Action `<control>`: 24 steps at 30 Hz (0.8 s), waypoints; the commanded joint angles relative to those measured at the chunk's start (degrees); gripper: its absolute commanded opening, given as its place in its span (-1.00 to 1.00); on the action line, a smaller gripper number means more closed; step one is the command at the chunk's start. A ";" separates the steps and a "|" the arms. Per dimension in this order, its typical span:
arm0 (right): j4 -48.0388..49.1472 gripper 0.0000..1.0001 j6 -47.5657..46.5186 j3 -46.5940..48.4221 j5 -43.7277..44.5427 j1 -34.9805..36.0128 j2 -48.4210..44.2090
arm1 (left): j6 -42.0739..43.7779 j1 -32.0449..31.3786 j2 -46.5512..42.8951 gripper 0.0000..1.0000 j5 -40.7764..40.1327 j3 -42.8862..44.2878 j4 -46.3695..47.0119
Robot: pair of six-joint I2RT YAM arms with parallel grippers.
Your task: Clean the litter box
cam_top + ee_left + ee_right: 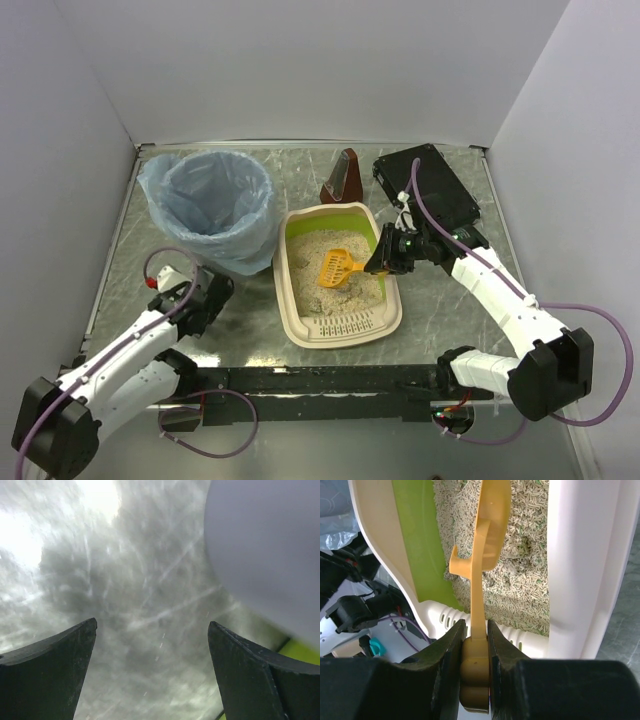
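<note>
The bin (247,242) is too close to the litter box's rim (281,287). Next, my left gripper pushes the bin outward and then holds the litter box's rim first while my right gripper scoops.
The cream litter box (344,328) with a lime-green end wall sits mid-table, filled with sandy grey litter (320,262). My right gripper (379,262) is shut on the handle of an orange slotted scoop (338,268), whose head rests on the litter. In the right wrist view the gripper (476,630) clamps the scoop handle (478,580), with the box's white rim (575,570) and green wall (417,540) around the litter (525,575). My left gripper (215,296) is open and empty, low over the table left of the box; its fingers (45,670) frame bare marbled tabletop.
A round bin lined with a blue bag (210,205) stands at the back left, touching the box's left corner. A flat black case (425,185) lies at the back right. A brown wedge-shaped holder (342,178) stands behind the box. The blurred bin (265,545) fills the left wrist view's upper right.
</note>
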 commanded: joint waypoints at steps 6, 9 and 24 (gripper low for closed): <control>0.62 -1.00 -1.32 -0.68 1.06 -1.28 -1.21 | 13.45 15.78 11.64 0.94 3.91 9.24 15.97; 0.89 -1.00 -1.06 -1.03 1.24 -1.37 -1.39 | 16.62 16.58 15.68 0.94 5.67 11.35 21.08; 1.77 -1.00 -1.41 -1.21 1.85 -2.07 -1.56 | 24.72 16.40 28.47 0.94 13.68 20.26 26.02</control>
